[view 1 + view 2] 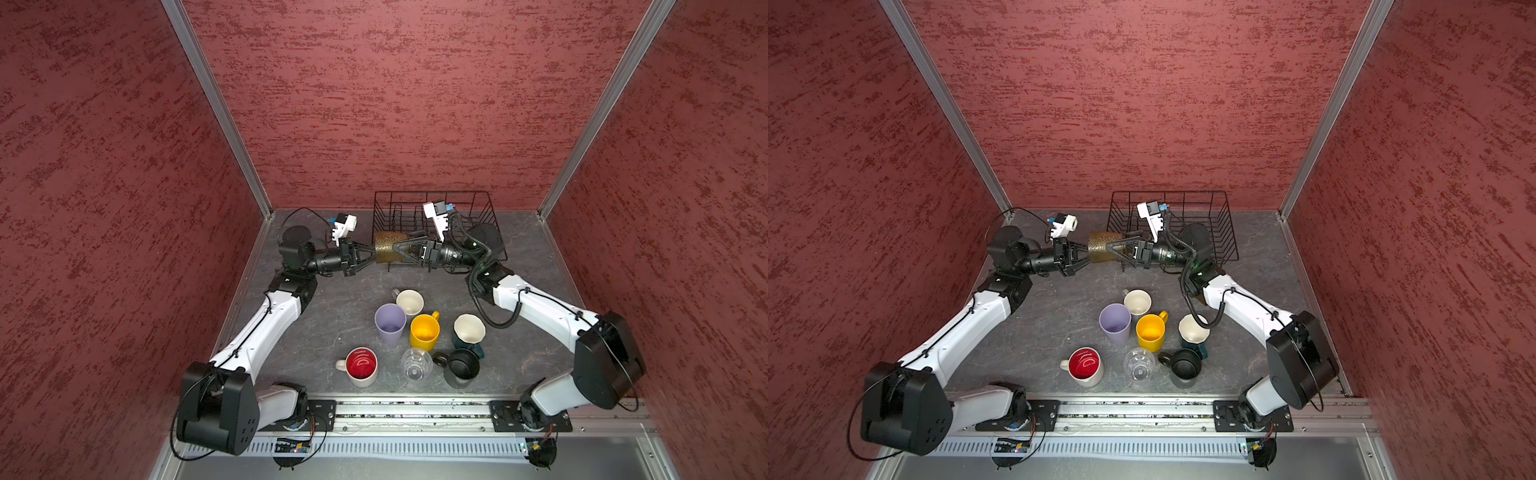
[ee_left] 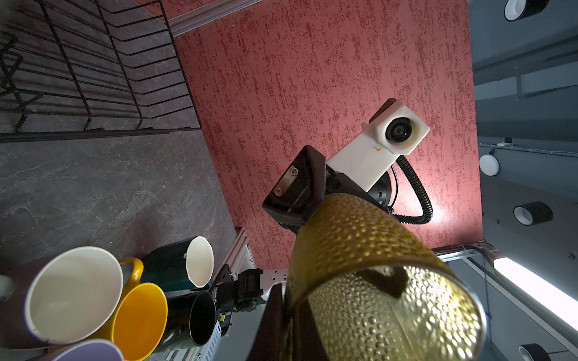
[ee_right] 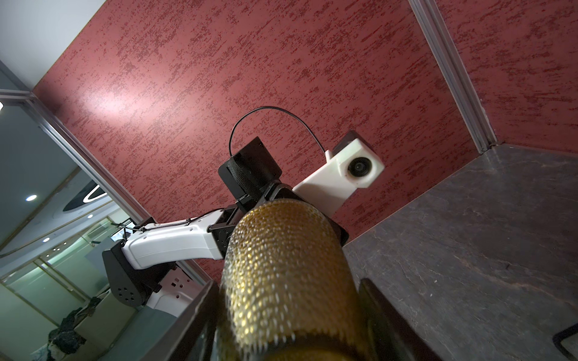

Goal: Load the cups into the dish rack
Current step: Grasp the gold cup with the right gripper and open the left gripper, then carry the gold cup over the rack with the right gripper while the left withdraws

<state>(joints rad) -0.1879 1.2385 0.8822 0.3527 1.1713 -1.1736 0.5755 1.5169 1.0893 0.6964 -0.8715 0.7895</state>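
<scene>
The amber glass is pinched by its rim (image 2: 302,296) in my left gripper, so my right gripper should take hold of its base end (image 3: 293,328) before lowering it rim-down into the dish rack.
The amber glass (image 1: 388,248) (image 1: 1100,247) lies level in the air just in front of the dish rack (image 1: 436,194) (image 1: 1167,193). My left gripper (image 1: 373,252) (image 2: 289,328) is shut on its rim, one finger inside the glass (image 2: 359,250). My right gripper (image 1: 397,249) (image 3: 291,318) faces it from the other end. Its fingers (image 3: 200,312) are shut on the glass body (image 3: 281,265). Seven other cups stand on the table, among them a lilac tumbler (image 1: 390,322), a yellow mug (image 1: 424,330) and a black mug (image 1: 461,368).
The other cups are a grey mug with a cream inside (image 1: 409,301), a teal mug (image 1: 469,330), a clear glass (image 1: 417,363) and a white mug with a red inside (image 1: 361,365). Red walls close the back and both sides. The dish rack (image 2: 93,78) holds no cup.
</scene>
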